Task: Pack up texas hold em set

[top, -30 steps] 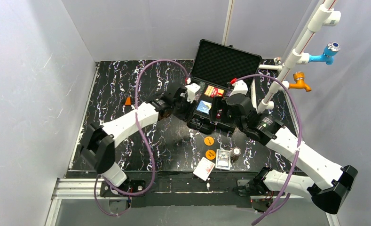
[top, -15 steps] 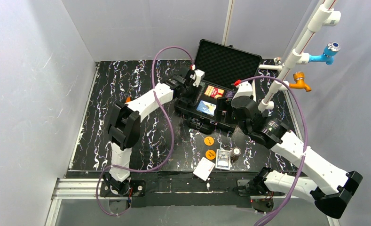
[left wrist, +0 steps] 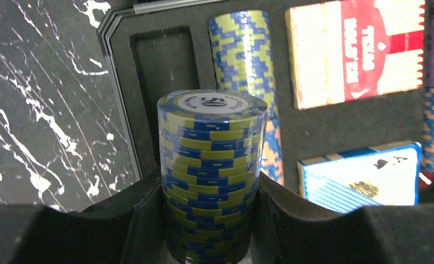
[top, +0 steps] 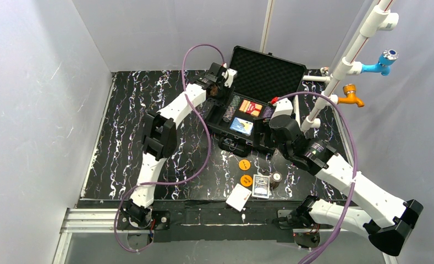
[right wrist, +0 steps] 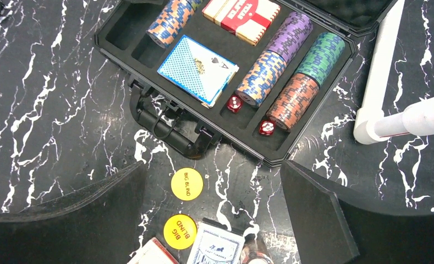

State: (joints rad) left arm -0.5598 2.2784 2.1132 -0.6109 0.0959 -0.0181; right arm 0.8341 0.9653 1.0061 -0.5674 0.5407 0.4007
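Observation:
My left gripper needs to tip the stack flat and put it lengthwise in the empty slot [left wrist: 168,69] before it opens, because the chip stack's top end [left wrist: 212,103] is standing high between its fingers.
The black case [top: 225,127] lies open with its foam lid [top: 265,72] raised at the back. My left gripper [left wrist: 212,190] is shut on an upright stack of blue and yellow-green poker chips [left wrist: 212,154], over the case's left end beside an empty slot [left wrist: 162,71]. In the top view the left gripper [top: 220,83] is at the case's back-left corner. A like chip stack [left wrist: 242,49], a red deck [left wrist: 357,49] and a blue deck [left wrist: 363,176] lie in the foam. My right gripper [right wrist: 212,214] hangs open above two orange discs [right wrist: 186,183].
In front of the case lie a loose blue-backed deck [right wrist: 214,247], a white deck [top: 239,197] and a stack of chips. Two red dice [right wrist: 234,103] sit in the case. A white pipe frame [top: 341,71] with taps stands at the right.
My left arm has swung from the case's front-left to its back-left corner, carrying the chip stack. The right arm has barely shifted.

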